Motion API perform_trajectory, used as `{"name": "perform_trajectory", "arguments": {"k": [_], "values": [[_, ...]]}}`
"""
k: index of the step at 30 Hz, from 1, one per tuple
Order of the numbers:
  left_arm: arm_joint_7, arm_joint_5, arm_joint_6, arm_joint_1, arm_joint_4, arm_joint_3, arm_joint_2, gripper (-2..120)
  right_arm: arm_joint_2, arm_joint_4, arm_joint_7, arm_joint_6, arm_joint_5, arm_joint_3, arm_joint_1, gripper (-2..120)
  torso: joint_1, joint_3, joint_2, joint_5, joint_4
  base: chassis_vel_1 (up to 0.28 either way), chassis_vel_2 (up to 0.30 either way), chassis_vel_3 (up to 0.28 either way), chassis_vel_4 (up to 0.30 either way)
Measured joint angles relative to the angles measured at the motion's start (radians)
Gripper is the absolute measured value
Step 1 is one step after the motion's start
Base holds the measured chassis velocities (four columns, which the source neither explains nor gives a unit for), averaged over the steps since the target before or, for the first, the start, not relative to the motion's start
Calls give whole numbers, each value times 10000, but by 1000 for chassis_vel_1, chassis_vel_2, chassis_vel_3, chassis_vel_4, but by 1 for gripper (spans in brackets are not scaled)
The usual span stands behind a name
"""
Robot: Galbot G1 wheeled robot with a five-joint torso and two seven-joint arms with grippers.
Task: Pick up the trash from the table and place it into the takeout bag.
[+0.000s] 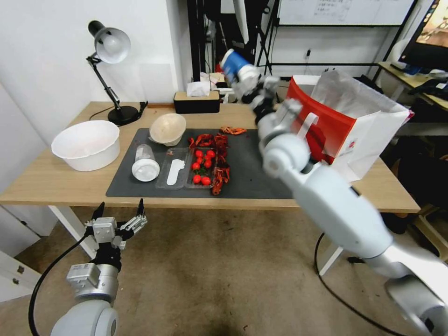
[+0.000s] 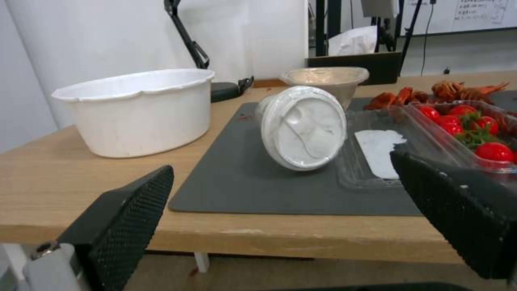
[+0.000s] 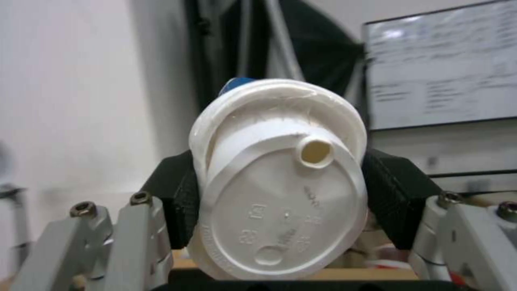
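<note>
The clear white-lidded cup [image 1: 144,155] will come up whole, lid still on, when the robot lifts it, because the white lid sits squarely over the cup's opening.
High above the table's back edge, my right gripper [image 1: 246,79] is shut on the blue-and-white paper cup [image 1: 234,64], just left of the red-and-white takeout bag [image 1: 347,125]. Up close, the cup's white lid [image 3: 280,190] sits squeezed between the black pads [image 3: 396,194]. A clear white-lidded cup [image 1: 144,162] lies on its side on the dark mat [image 1: 261,177], its lid [image 2: 304,127] facing my left gripper. A beige bowl [image 1: 167,129] rests tilted behind it. Below the table's front edge, my left gripper [image 1: 119,212] hangs open, with nothing between its fingers [image 2: 124,214].
A large white plastic bowl [image 1: 86,144] stands at the table's left. A clear tray of cherry tomatoes [image 1: 201,166] and red crayfish shells [image 1: 219,156] lie mid-mat. A desk lamp [image 1: 109,51] and a tissue box [image 1: 197,100] stand at the back edge.
</note>
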Motion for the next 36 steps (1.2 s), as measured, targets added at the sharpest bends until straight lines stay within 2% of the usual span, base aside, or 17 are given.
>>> {"name": "perform_trajectory", "arguments": {"k": [1, 5, 11, 21, 23, 26, 27, 29, 32, 36], "values": [[0, 20, 1, 0, 0, 17, -8, 100, -284, 205, 395, -549, -2, 279, 24, 61, 0, -1, 0, -1, -1, 0, 0, 0, 0], [0, 64, 1, 4, 12, 68, -18, 100, -856, 454, 1101, -1295, 1, 875, -58, 61, 1, -1, 0, 1, -3, 0, 0, 0, 0], [0, 169, -1, 2, 32, 193, -32, 100, -1716, 576, 1801, -1825, -7, 1561, -610, 61, 1, 0, -1, 2, -3, 0, 0, 0, 0], [3, 259, -15, 80, -27, 246, -34, 100, -1881, 1011, 2289, -2376, -12, 1999, -1608, 63, 1, 0, -1, 1, 1, 0, 0, 0, 0], [3, 261, -25, 93, -29, 240, -32, 100, -1879, 1046, 2307, -2385, -11, 2023, -1653, 65, 0, 0, 0, 0, 0, 0, 0, 0, 0], [3, 262, -45, 120, -42, 227, -32, 100, -1867, 1152, 2394, -2434, 83, 2054, -1725, 82, 0, 0, 0, -2, 1, 0, 0, 0, 0], [3, 262, -45, 120, -42, 227, -32, 100, -1867, 1152, 2394, -2434, 83, 2054, -1725, 82, 0, 0, 0, -2, 1, 0, 0, 0, 0], [5, 265, -60, 134, -53, 227, -36, 100, -1868, 1191, 2450, -2459, 133, 2068, -1744, 93, 0, 0, 0, -1, 1, 0, 0, 0, 0], [5, 265, -64, 135, -63, 217, -37, 100, -1898, 1232, 2462, -2471, 167, 2103, -1761, 99, 0, -1, -1, -1, 0, 0, 0, 0, 0], [7, 267, -68, 135, -65, 211, -41, 100, -1938, 1267, 2426, -2453, 231, 2220, -1762, 100, 0, 0, 0, 0, -2, 0, 0, 0, 0]]}}
